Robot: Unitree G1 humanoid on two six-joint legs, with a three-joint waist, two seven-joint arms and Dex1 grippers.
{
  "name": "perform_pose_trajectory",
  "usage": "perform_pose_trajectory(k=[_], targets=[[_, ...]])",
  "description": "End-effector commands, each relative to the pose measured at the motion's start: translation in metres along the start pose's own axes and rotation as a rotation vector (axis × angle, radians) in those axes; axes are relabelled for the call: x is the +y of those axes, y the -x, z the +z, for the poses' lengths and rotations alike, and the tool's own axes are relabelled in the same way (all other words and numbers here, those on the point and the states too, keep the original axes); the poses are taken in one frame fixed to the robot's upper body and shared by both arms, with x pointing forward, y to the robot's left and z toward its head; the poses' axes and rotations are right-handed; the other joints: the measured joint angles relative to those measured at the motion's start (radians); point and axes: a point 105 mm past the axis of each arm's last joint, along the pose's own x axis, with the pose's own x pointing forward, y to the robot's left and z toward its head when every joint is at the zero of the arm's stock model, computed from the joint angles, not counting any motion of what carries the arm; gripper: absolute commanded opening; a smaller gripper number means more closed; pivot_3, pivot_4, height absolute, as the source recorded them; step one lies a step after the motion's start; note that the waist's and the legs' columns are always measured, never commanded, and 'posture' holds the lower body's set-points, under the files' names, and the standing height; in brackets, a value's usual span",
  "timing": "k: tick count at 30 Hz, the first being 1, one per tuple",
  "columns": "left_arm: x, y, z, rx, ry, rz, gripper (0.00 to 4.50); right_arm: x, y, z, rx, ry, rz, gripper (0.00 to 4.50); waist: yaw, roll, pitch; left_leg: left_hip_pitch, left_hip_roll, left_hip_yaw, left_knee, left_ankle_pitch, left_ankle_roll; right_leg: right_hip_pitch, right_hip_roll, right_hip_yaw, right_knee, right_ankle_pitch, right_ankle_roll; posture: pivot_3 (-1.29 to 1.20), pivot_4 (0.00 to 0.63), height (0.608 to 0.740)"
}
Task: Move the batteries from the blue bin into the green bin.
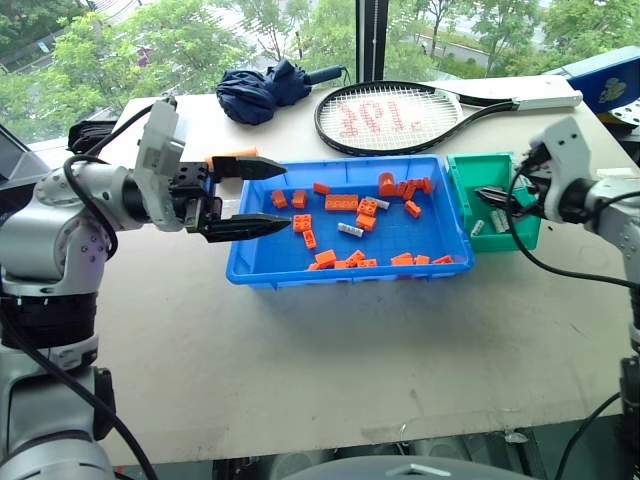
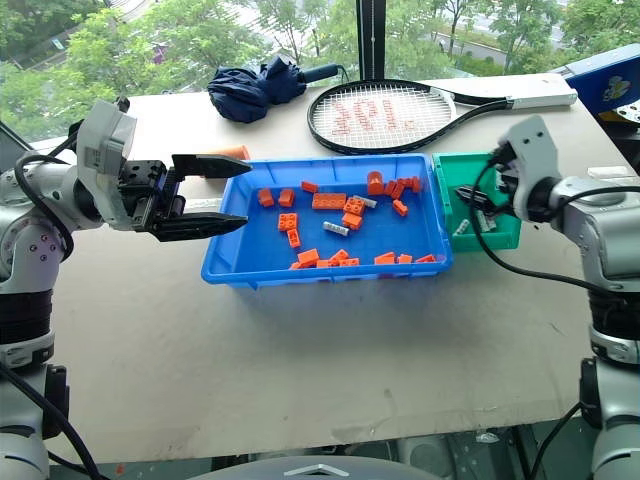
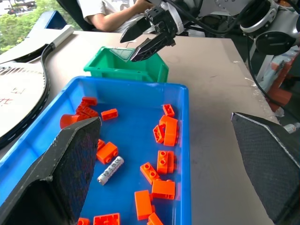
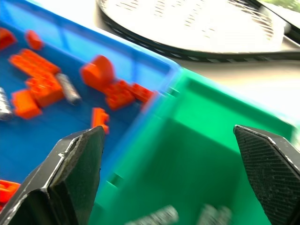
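The back battery's near end point(image 1: 384, 205) sticks out free of the orange bricks, so my right gripper keeps reaching toward that end point(image 4: 73, 97) until its fingers are on both sides of it.
The blue bin point(image 1: 340, 276) sits mid-table, holding orange bricks and two silver batteries, one near its middle point(image 1: 350, 230) and one further back point(image 1: 380, 203). The middle one appears in the left wrist view as a battery point(image 3: 110, 170) among the bricks. My left gripper point(image 1: 287, 197) hangs open and empty over the bin's left end. The green bin point(image 1: 463, 190) stands against the blue bin's right side. My right gripper point(image 1: 497, 201) is open above it, nothing between its fingers. Three batteries point(image 4: 154, 216) lie on the green bin's floor.
Orange bricks point(image 1: 342, 202) are scattered through the blue bin. A tennis racket point(image 1: 400, 118) and a folded dark umbrella point(image 1: 262, 90) lie behind the bins. A blue box point(image 1: 612, 80) sits at the far right. A seated person point(image 3: 117, 11) is beyond the table.
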Motion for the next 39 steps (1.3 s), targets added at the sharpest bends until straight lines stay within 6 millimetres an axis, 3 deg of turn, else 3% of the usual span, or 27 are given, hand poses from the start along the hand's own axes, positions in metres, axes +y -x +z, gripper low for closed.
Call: perform_pose_trajectory(k=[1,6,12,16,18,22,25,28,39], targets=[[0.002,0.018,0.009,0.015,-0.058,0.070,4.50,0.027,-0.028,0.008,-0.030,0.081,0.101,4.48,0.003,0.000,0.000,0.000,0.000,0.000,0.000,0.000,0.000,0.000,0.000,0.000,0.000,0.000,0.000,0.00,0.150,0.740],[0.000,0.027,0.007,0.036,-0.055,0.105,4.50,0.052,-0.068,-0.002,-0.003,0.152,0.203,4.48,0.009,0.000,0.000,-0.001,-0.001,-0.001,0.000,0.000,0.000,0.000,-0.001,-0.001,0.000,0.000,0.000,0.00,0.150,0.740],[-0.005,0.032,0.008,0.045,-0.060,0.140,4.50,0.059,-0.102,-0.010,-0.012,0.145,0.256,4.48,0.001,0.000,0.000,-0.001,-0.001,-0.001,0.000,0.000,0.000,0.000,-0.001,-0.001,0.000,0.000,0.000,0.00,0.150,0.740],[-0.007,0.034,0.009,0.046,-0.062,0.155,4.50,0.055,-0.113,-0.014,-0.002,0.161,0.264,4.48,-0.006,0.000,0.000,-0.001,-0.001,-0.001,0.000,0.000,0.000,-0.001,-0.001,-0.001,0.000,0.000,0.000,0.00,0.150,0.740],[-0.007,0.034,0.009,0.045,-0.063,0.162,4.50,0.056,-0.117,-0.016,0.002,0.159,0.277,3.97,-0.011,0.000,0.000,-0.001,-0.001,-0.001,0.000,0.000,0.000,-0.001,-0.001,-0.001,0.000,0.000,0.000,0.00,0.150,0.740],[-0.008,0.034,0.010,0.044,-0.064,0.166,4.50,0.056,-0.122,-0.017,-0.004,0.160,0.280,3.97,-0.022,0.000,0.000,-0.001,-0.001,-0.002,0.000,0.000,0.000,-0.001,-0.001,-0.002,0.000,0.000,0.000,0.00,0.150,0.740],[-0.008,0.034,0.010,0.045,-0.064,0.170,4.50,0.055,-0.122,-0.017,-0.010,0.153,0.284,2.79,-0.024,0.000,0.000,-0.001,-0.001,-0.002,-0.001,0.000,0.000,-0.001,-0.001,-0.001,0.000,0.000,0.000,0.00,0.150,0.740],[-0.008,0.034,0.010,0.045,-0.064,0.172,4.50,0.054,-0.122,-0.019,-0.002,0.153,0.287,1.29,-0.023,0.000,0.000,-0.001,-0.001,-0.002,-0.001,0.000,0.000,-0.001,-0.001,-0.002,0.000,0.000,0.000,0.00,0.150,0.740],[-0.006,0.032,0.010,0.042,-0.071,0.167,4.50,0.058,-0.130,-0.024,0.014,0.117,0.285,1.29,-0.023,0.000,0.000,-0.001,-0.001,-0.002,-0.001,0.000,0.000,-0.001,-0.001,-0.002,0.000,0.000,0.000,0.00,0.150,0.740]])
